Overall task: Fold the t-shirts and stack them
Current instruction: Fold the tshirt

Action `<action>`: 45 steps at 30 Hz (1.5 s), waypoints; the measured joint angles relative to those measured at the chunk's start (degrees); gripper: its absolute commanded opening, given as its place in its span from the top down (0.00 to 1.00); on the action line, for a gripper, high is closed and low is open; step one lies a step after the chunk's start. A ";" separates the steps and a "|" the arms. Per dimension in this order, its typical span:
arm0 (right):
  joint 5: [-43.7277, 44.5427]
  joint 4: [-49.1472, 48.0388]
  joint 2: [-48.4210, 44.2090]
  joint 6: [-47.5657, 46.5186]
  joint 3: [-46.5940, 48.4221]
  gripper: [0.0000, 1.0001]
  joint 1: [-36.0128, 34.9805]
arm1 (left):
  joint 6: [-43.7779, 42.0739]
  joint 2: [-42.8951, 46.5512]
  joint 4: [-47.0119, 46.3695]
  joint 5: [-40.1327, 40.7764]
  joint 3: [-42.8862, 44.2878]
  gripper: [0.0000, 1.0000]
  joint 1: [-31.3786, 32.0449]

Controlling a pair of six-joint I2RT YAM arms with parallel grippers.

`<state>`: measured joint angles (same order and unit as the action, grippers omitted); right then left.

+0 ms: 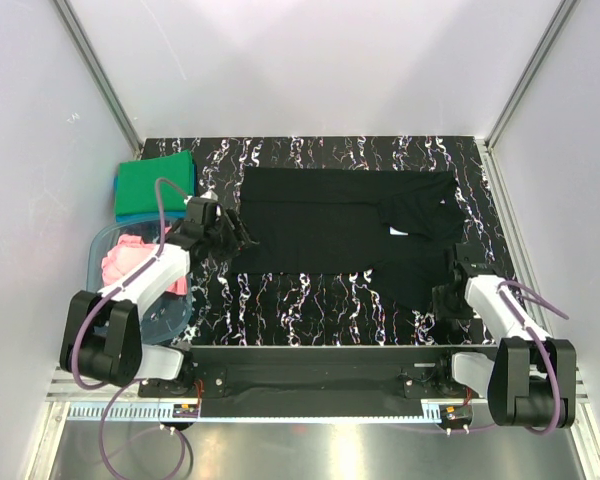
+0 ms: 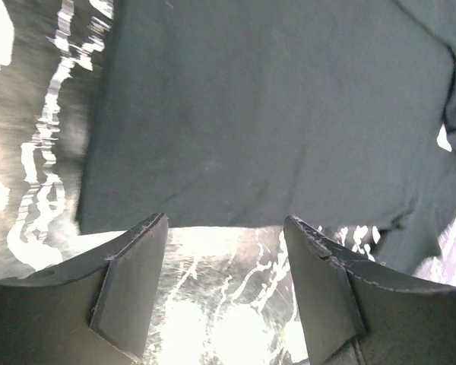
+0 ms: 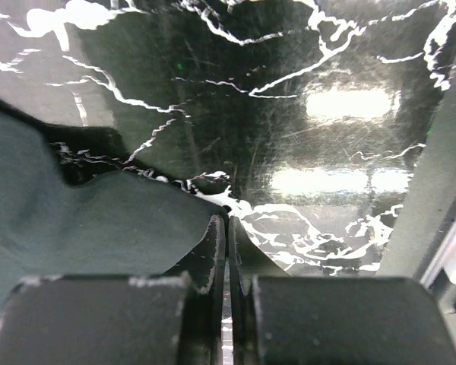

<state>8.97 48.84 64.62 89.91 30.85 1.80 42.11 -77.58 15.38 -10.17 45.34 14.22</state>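
Observation:
The black t-shirt's sleeve [image 1: 412, 284] is pinched in my right gripper, so my left gripper should now go, open, to the flat, free near hem corner [image 1: 235, 270] and close there.
A black t-shirt [image 1: 340, 220] lies spread flat on the marbled table, its small white neck label [image 1: 397, 232] towards the right. My left gripper [image 1: 242, 238] hovers at the shirt's left edge. In the left wrist view it [image 2: 225, 220] is open, with bare table between the fingers and the black t-shirt [image 2: 273, 114] just beyond the tips. My right gripper [image 1: 448, 290] sits at the shirt's near right corner. In the right wrist view it [image 3: 228, 219] is shut, and the edge of the black t-shirt [image 3: 76, 213] runs up into the fingertips.
A folded green t-shirt [image 1: 155, 183] rests on a blue one [image 1: 130, 215] at the back left. A clear blue-tinted tub [image 1: 100, 245] at the left holds a crumpled pink t-shirt [image 1: 130, 262]. White walls close in the table on three sides.

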 measured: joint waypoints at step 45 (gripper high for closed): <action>0.59 -7.15 -2.25 -26.14 8.26 1.00 -0.02 | 31.69 -5.16 13.49 21.46 -3.02 0.47 3.28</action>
<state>9.56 41.69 62.37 63.77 39.11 1.78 73.80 -82.74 28.86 11.29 42.33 17.50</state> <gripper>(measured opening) 0.012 0.539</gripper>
